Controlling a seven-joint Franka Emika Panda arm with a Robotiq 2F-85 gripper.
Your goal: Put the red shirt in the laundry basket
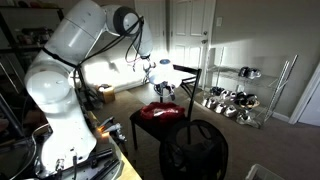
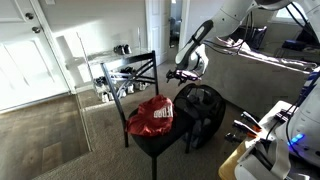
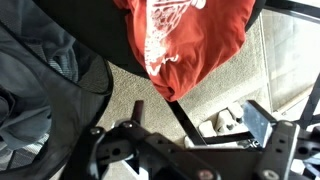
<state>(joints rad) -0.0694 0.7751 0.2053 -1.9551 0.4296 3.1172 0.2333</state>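
Note:
The red shirt [image 2: 150, 118] is lying on the seat, clear of the chair's backrest. My open gripper should keep going down toward the white print [image 2: 162, 112] until its fingers are on both sides of some cloth.
The red shirt [image 1: 162, 112] with a white print lies crumpled on the seat of a black chair [image 1: 190, 85], seen in both exterior views [image 2: 152, 117]. The black mesh laundry basket [image 1: 195, 150] stands on the carpet right beside the chair [image 2: 203, 105]. My gripper [image 1: 165, 82] [image 2: 185, 72] hovers above the shirt and the basket. In the wrist view the shirt [image 3: 185, 40] is ahead, the basket [image 3: 40, 80] is at the left, and the gripper [image 3: 200, 125] is open and empty.
A wire rack with shoes [image 1: 235, 100] stands by the wall behind the chair [image 2: 120, 75]. A white door [image 1: 190, 40] is behind it. A grey couch [image 2: 265, 70] is at the back. The chair's backrest frame [image 2: 135, 65] rises beside the shirt.

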